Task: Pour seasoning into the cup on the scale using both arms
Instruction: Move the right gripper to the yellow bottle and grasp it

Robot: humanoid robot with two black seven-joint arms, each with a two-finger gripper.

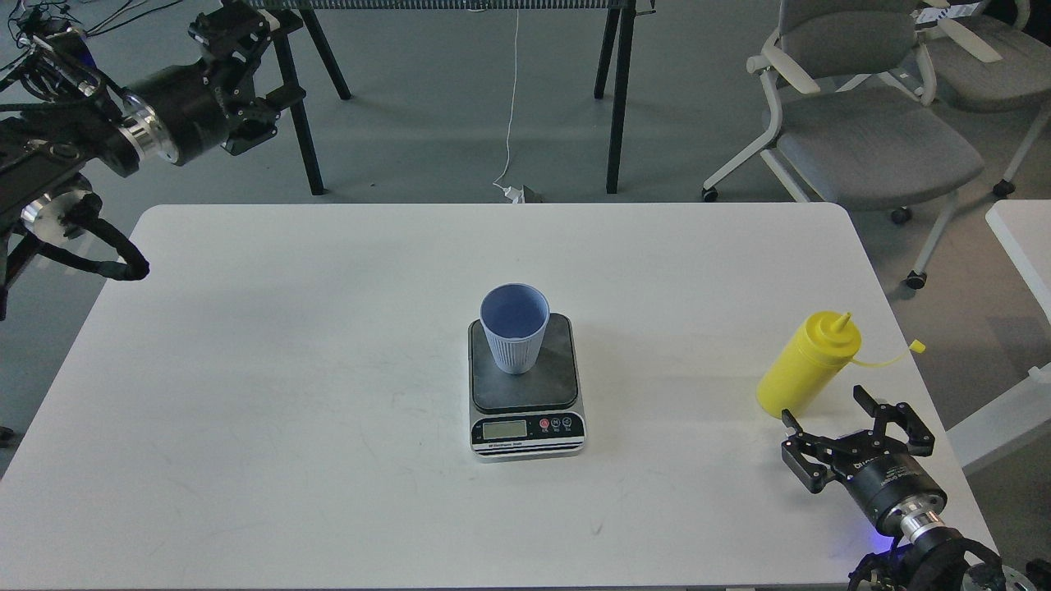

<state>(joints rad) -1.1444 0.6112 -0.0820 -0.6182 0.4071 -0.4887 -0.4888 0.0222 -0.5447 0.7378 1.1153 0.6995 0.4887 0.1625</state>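
Observation:
The thin strap (880, 364) sticks out from the bottle's neck, so the tethered cap (917, 346) will come along, still sticking out, when the robot carries the bottle.
The light blue ribbed cup (515, 328) stands upright on the dark plate of the small scale (525, 386) at the table's middle. The yellow squeeze bottle of seasoning (809, 365) stands at the right side, nozzle up, its tethered cap hanging off to the right. My right gripper (825, 410) is open and empty just in front of the bottle's base, not touching it. My left gripper (242, 78) is up at the far left, beyond the table's back edge; its fingers are dark and cannot be told apart.
The white table (287, 369) carries only the scale, cup and bottle. Grey office chairs (870, 123) stand behind at the right, black stand legs (616, 98) behind the middle. A second white table edge (1022, 238) is at the far right.

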